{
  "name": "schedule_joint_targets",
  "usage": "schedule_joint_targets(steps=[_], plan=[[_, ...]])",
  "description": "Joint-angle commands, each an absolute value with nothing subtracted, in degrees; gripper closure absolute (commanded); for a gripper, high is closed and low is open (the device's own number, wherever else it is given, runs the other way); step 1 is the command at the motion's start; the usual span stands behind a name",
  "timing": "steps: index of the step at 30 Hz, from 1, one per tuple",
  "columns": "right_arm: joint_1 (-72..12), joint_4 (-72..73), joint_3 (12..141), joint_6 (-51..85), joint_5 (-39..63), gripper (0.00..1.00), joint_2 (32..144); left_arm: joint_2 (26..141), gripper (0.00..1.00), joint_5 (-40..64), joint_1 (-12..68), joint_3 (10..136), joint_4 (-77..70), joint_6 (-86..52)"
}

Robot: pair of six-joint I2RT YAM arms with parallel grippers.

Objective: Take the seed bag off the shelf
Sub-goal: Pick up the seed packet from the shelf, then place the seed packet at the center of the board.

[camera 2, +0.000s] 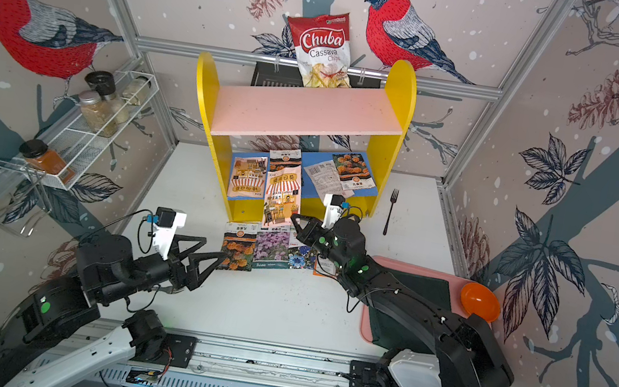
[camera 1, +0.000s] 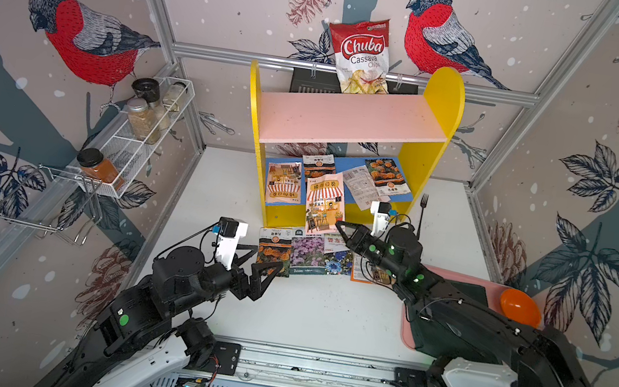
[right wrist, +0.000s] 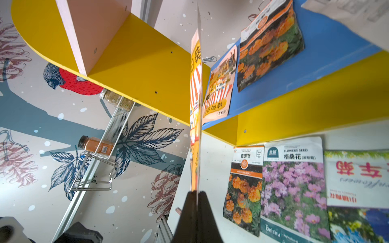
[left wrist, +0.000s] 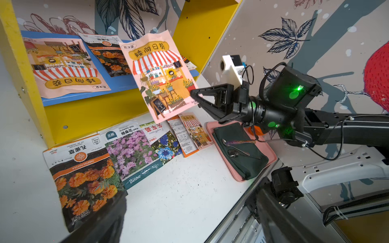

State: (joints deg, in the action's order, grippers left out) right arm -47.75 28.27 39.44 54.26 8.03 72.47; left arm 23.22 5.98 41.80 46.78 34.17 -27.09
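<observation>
I should keep my right gripper going, with the held pink seed bag (camera 2: 282, 195) clear of the blue board, to the free table before the packet row (camera 2: 241, 293) and release it there.
The shelf (camera 1: 439, 110) (camera 2: 397, 103) has yellow sides, a pink upper board and a blue lower board (left wrist: 117, 84). My right gripper (camera 1: 338, 224) (camera 2: 293, 216) (left wrist: 192, 93) (right wrist: 197, 192) is shut on the lower corner of a pink seed bag (camera 1: 325, 201) (camera 2: 281, 198) (left wrist: 162, 77) (right wrist: 195, 105) with a striped shop awning. The bag hangs tilted in the air in front of the lower board, above the table. Several other seed bags (camera 1: 282, 182) lie on the blue board. My left gripper (camera 1: 267, 265) (camera 2: 215, 249) (left wrist: 189, 227) stands open and empty, high over the table to the left.
Several seed packets (camera 1: 306, 253) (left wrist: 130, 153) lie in a row on the table before the shelf. A pink tray (camera 1: 455, 274) with a dark cloth and an orange bowl (camera 1: 519, 305) is at the right. A fork (camera 1: 421, 212), a chips bag (camera 1: 361, 57) and a white spice rack (camera 1: 139, 142) are around.
</observation>
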Motion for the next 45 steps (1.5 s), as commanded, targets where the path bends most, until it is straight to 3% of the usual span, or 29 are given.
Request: schedule_joint_targets(steps=[1, 8, 24, 31, 45], plan=[[-52.37, 29.95, 37.00, 54.77, -1.35, 1.00, 70.13, 22.95, 0.04, 7.62, 41.66, 47.80, 35.68, -27.66], [-63.66, 33.94, 33.50, 59.49, -9.34, 1.00, 72.24, 22.00, 0.04, 7.65, 41.66, 48.81, 37.37, -27.47], [-84.47, 47.99, 34.40, 72.83, -25.63, 1.00, 92.92, 21.23, 0.04, 7.09, 41.66, 47.64, 36.19, -28.28], [-87.89, 49.09, 35.16, 74.32, -31.15, 1.00, 96.35, 20.32, 0.04, 7.29, 41.66, 46.43, 35.78, -28.90], [-89.12, 47.24, 38.12, 77.23, -30.90, 1.00, 102.83, 19.59, 0.04, 7.65, 41.66, 44.81, 34.63, -29.36]])
